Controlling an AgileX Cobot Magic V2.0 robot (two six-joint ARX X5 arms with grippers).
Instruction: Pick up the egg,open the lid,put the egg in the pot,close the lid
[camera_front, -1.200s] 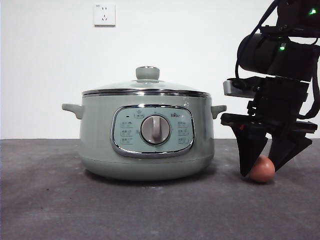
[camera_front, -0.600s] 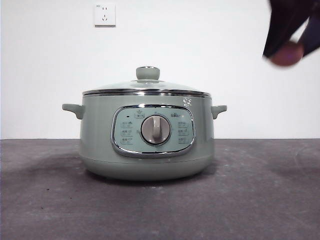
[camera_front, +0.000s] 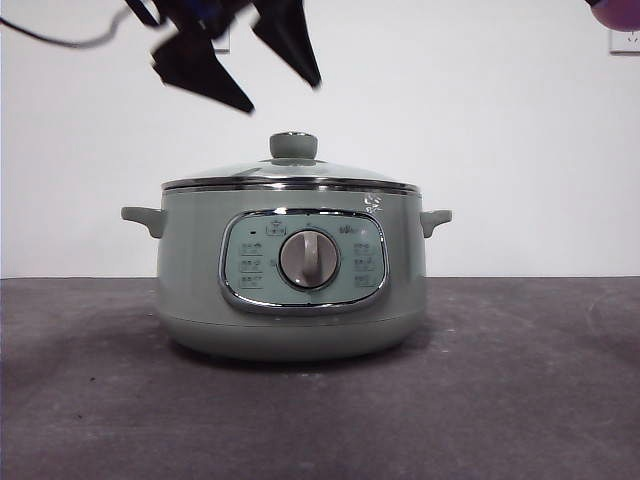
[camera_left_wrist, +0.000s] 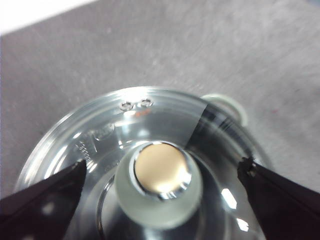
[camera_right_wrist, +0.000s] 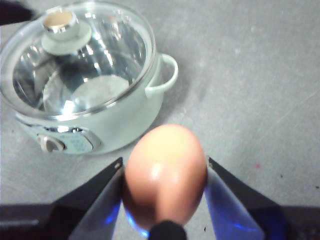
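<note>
The lid (camera_front: 345, 173) has its knob at the centre above an unbroken round rim (camera_front: 292, 184), so it will come off in one piece when the robot lifts the knob.
The pale-green pot (camera_front: 290, 280) stands mid-table with its lid (camera_front: 290, 176) on. My left gripper (camera_front: 280, 92) hangs open just above the lid's knob (camera_front: 293, 145). In the left wrist view the knob (camera_left_wrist: 160, 182) lies between the spread jaws of the left gripper (camera_left_wrist: 163, 164), which do not touch it. The reddish-brown egg (camera_right_wrist: 165, 172) is clamped in my right gripper (camera_right_wrist: 164, 161), held high in the air to the pot's right. From up there the pot (camera_right_wrist: 115, 120) and its glassy lid (camera_right_wrist: 75, 55) show below. Only a dark tip of the right gripper (camera_front: 615, 8) shows in the front view's top corner.
The dark grey table (camera_front: 520, 400) spreads around the pot. The pot's side handles (camera_front: 436, 219) stick out left and right. A white wall stands behind.
My right gripper has lifted the egg off the table and risen almost out of the front view. The left gripper has come in from above, over the lid's knob.
</note>
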